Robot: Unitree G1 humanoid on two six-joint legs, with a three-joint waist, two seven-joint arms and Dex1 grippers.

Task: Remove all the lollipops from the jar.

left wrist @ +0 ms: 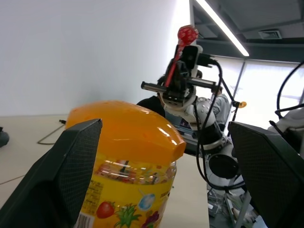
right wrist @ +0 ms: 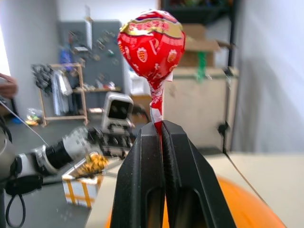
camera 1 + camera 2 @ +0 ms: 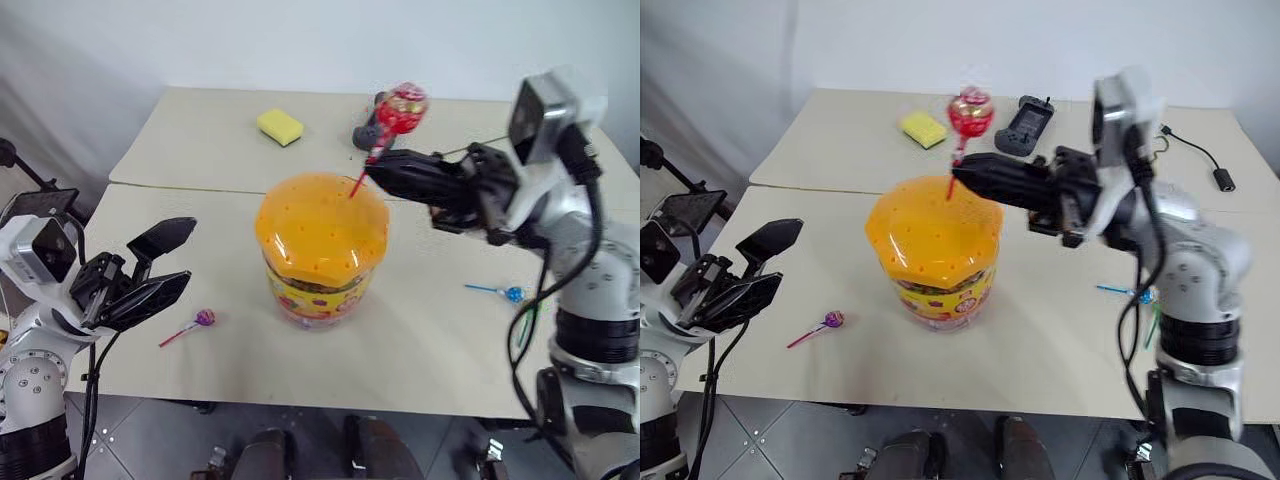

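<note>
I go on moving my right gripper, with the red lollipop's stick [image 3: 358,182] clear above the orange lid, toward the blue lollipop [image 3: 513,294] before I release the red lollipop near it.
The jar [image 3: 320,255], a squat clear tub with an orange domed lid and a yellow label, stands in the middle of the near table. Just above its lid my right gripper [image 3: 372,170] is shut on the stick of a red-wrapped lollipop [image 3: 403,108], whose head points up and whose stick end hangs over the lid. A purple lollipop [image 3: 203,318] lies on the table left of the jar. A blue lollipop [image 3: 513,294] lies to the jar's right, near my right arm. My left gripper [image 3: 160,265] hovers open at the jar's left, with nothing between its fingers.
A yellow sponge [image 3: 280,126] and a dark controller-like device [image 3: 1028,124] rest on the far table behind the jar. A black cable [image 3: 1195,150] runs along the far right. The two table tops meet in a seam [image 3: 180,186] behind the jar.
</note>
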